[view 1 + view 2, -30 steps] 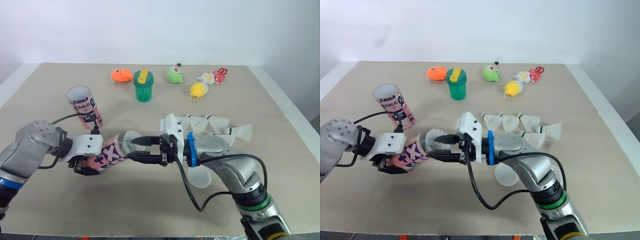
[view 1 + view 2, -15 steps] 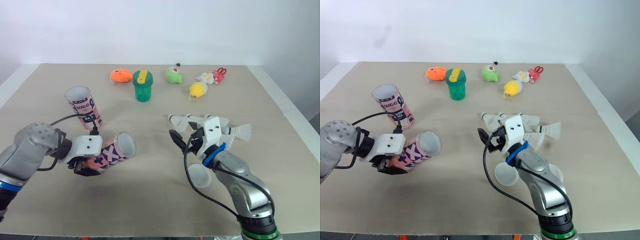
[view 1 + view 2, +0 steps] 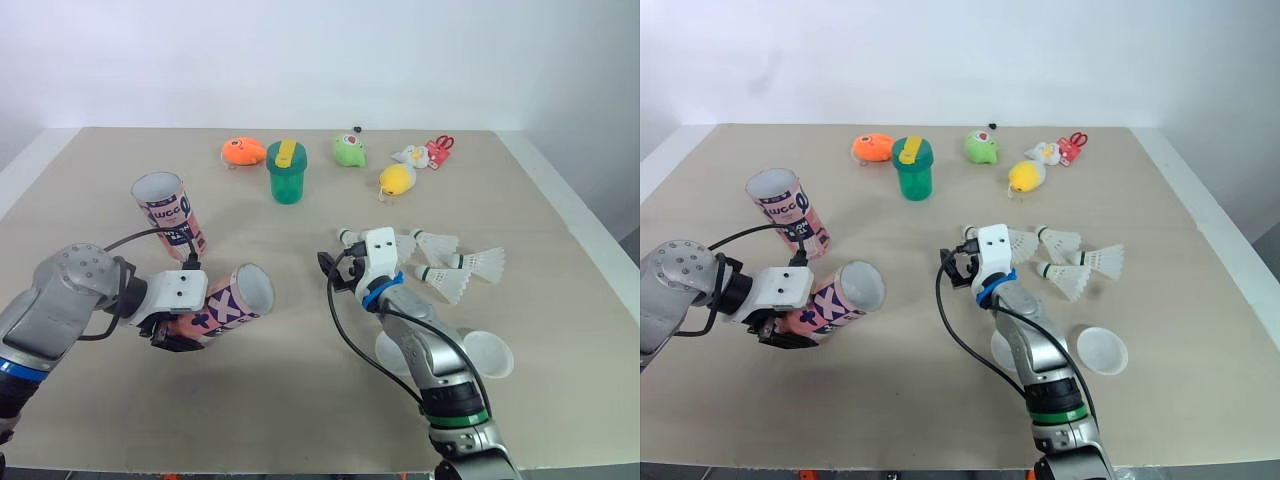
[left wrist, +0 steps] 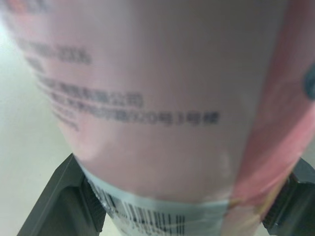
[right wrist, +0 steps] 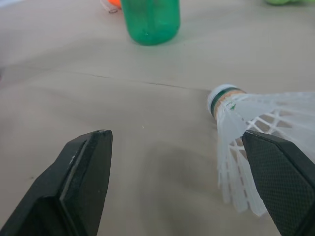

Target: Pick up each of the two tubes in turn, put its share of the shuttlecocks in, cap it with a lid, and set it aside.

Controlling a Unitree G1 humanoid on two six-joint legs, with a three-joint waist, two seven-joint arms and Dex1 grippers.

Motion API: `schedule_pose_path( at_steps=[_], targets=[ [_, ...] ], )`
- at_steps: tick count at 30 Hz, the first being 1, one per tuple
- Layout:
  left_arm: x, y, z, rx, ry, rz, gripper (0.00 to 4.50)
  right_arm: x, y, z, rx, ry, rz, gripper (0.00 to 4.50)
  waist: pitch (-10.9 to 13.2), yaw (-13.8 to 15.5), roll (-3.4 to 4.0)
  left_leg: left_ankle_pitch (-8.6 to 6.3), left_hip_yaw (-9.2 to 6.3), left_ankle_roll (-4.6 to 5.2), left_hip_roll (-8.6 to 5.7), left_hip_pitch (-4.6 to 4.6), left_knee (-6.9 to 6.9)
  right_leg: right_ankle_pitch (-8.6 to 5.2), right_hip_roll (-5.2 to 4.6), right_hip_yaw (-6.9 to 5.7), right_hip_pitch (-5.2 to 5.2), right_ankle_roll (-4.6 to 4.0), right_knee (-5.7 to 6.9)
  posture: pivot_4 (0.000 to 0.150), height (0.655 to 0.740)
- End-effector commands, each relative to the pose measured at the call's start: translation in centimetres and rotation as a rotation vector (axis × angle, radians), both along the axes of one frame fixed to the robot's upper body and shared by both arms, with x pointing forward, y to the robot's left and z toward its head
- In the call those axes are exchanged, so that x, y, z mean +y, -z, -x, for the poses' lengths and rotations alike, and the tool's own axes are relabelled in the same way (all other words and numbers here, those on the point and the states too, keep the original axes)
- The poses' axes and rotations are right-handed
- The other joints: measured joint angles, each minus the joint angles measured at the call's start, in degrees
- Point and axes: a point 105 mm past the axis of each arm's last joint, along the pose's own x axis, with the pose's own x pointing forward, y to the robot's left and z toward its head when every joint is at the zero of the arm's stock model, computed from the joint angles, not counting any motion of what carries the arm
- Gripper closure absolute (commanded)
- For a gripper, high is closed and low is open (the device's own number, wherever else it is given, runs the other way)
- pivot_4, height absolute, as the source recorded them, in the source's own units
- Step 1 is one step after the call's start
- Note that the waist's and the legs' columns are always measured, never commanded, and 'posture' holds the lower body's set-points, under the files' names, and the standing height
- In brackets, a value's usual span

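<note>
The white shuttlecock will slide deep inside, cork first, when I push it in, because the pink tube's opening is wider than the shuttlecock's flared skirt.
My left gripper is shut on a pink tube, holding it tilted above the table with its open mouth turned toward the right arm. In the left wrist view the tube sits between both fingers. A second pink tube stands upright behind it. Several white shuttlecocks lie in a row right of centre. My right gripper is open at the row's left end, low over the table; one shuttlecock lies just inside one finger. Two translucent lids lie near the right arm.
Along the back of the table are an orange toy, a green cup, a green toy, a yellow toy and a red-and-white toy. The table's right edge is close to the shuttlecocks.
My right gripper has drawn back from the held tube's mouth to the left end of the shuttlecock row. The left gripper and its tube have barely moved. A second lid has come into view.
</note>
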Motion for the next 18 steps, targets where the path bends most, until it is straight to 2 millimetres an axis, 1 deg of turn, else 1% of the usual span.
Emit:
schedule_pose_path(
  at_steps=[1, 3, 4, 6, 7, 8, 10, 11, 12, 13, 14, 15, 17, 18],
  targets=[
    [-0.4, 0.7, 0.5, 0.026, 0.010, 0.008, 1.06, -0.4, -1.5, -1.4, -0.055, 0.040, -0.033, 0.05, 0.0, 0.0, 0.01, 0.00, 0.00, 0.01, 0.00, 0.00, 0.00, 0.02, 0.01, 0.00, 0.00, -0.01, 0.00, 0.150, 0.7400],
    [-0.4, 0.7, 0.6, 0.026, 0.008, 0.008, 1.06, -0.4, -1.5, -2.0, -0.056, 0.047, -0.043, 0.05, 0.0, 0.0, 0.01, 0.01, -0.01, 0.01, 0.01, 0.01, 0.00, 0.03, 0.02, 0.00, 0.00, -0.01, 0.00, 0.150, 0.7400],
    [-0.4, 0.7, 0.6, 0.026, 0.007, 0.009, 1.06, -0.3, -1.6, -2.2, -0.056, 0.048, -0.046, 0.43, 0.0, 0.0, 0.01, 0.01, -0.01, 0.01, 0.00, 0.01, 0.00, 0.03, 0.01, 0.00, 0.00, -0.01, 0.00, 0.150, 0.7400],
    [-0.4, 0.8, 0.6, 0.026, 0.005, 0.010, 1.06, -0.2, -1.6, -2.6, -0.057, 0.048, -0.056, 0.76, 0.0, -0.1, 0.01, 0.01, 0.00, 0.01, 0.00, 0.01, 0.00, 0.04, 0.01, 0.00, 0.00, 0.01, 0.00, 0.150, 0.7400],
    [-0.4, 0.8, 0.6, 0.025, 0.005, 0.011, 1.06, -0.1, -1.7, -2.7, -0.058, 0.048, -0.060, 1.23, 0.0, 0.0, 0.01, 0.01, 0.00, 0.01, 0.00, 0.01, 0.00, 0.05, 0.02, 0.00, 0.00, 0.01, 0.00, 0.150, 0.7400],
    [-0.4, 0.7, 0.6, 0.025, 0.004, 0.012, 1.06, 0.0, -1.8, -2.8, -0.060, 0.046, -0.062, 1.47, 0.0, -0.1, 0.01, 0.01, 0.00, 0.01, 0.00, 0.01, -0.01, 0.05, 0.01, 0.00, 0.00, 0.03, 0.00, 0.150, 0.7400],
    [-0.4, 0.7, 0.6, 0.024, 0.002, 0.012, 1.06, 0.4, -2.0, -2.9, -0.062, 0.036, -0.078, 2.22, 0.0, -0.1, 0.02, 0.01, 0.00, 0.01, 0.00, 0.01, -0.02, 0.06, 0.02, 0.00, -0.01, 0.04, 0.00, 0.150, 0.7400],
    [-0.4, 0.7, 0.6, 0.023, 0.002, 0.012, 1.06, 0.6, -2.0, -2.9, -0.062, 0.030, -0.087, 2.70, 0.0, -0.1, 0.02, 0.01, -0.01, 0.01, 0.00, 0.01, -0.02, 0.07, 0.02, 0.00, 0.00, 0.06, 0.00, 0.150, 0.7400],
    [-0.4, 0.7, 0.6, 0.023, 0.001, 0.012, 1.06, 0.7, -2.1, -2.9, -0.062, 0.026, -0.093, 3.33, 0.0, -0.1, 0.02, 0.01, -0.01, 0.01, 0.00, 0.01, -0.02, 0.07, 0.02, 0.00, 0.00, 0.06, 0.00, 0.150, 0.7400],
    [-0.4, 0.7, 0.6, 0.022, 0.001, 0.012, 1.06, 0.8, -2.1, -2.8, -0.060, 0.021, -0.097, 3.69, 0.0, -0.1, 0.02, 0.01, -0.01, 0.01, 0.01, 0.01, -0.02, 0.07, 0.02, 0.00, 0.00, 0.05, 0.00, 0.150, 0.7400],
    [-0.4, 0.7, 0.5, 0.022, 0.001, 0.012, 1.06, 1.0, -2.0, -2.6, -0.058, 0.014, -0.104, 4.19, 0.0, -0.1, 0.02, 0.01, -0.01, 0.01, 0.01, 0.01, -0.02, 0.07, 0.02, 0.00, 0.00, 0.05, 0.00, 0.150, 0.7400],
    [-0.4, 0.7, 0.5, 0.022, 0.001, 0.012, 1.06, 1.2, -2.0, -2.5, -0.054, 0.002, -0.112, 4.43, 0.0, -0.1, 0.02, 0.01, -0.01, 0.01, 0.01, 0.01, -0.02, 0.07, 0.02, 0.00, 0.00, 0.05, 0.00, 0.150, 0.7400],
    [-0.4, 0.7, 0.5, 0.021, 0.002, 0.011, 1.06, 1.8, -2.3, -1.8, -0.056, -0.039, -0.136, 4.43, 0.0, -0.1, 0.02, 0.01, -0.01, 0.01, 0.01, 0.01, -0.02, 0.07, 0.02, 0.00, 0.00, 0.05, 0.00, 0.150, 0.7400],
    [-0.4, 0.7, 0.5, 0.021, 0.002, 0.011, 1.06, 2.3, -2.8, -1.3, -0.067, -0.073, -0.156, 4.43, 0.0, -0.1, 0.02, 0.01, -0.01, 0.01, 0.01, 0.01, -0.02, 0.06, 0.02, 0.00, 0.00, 0.05, 0.00, 0.150, 0.7400]
  ],
)
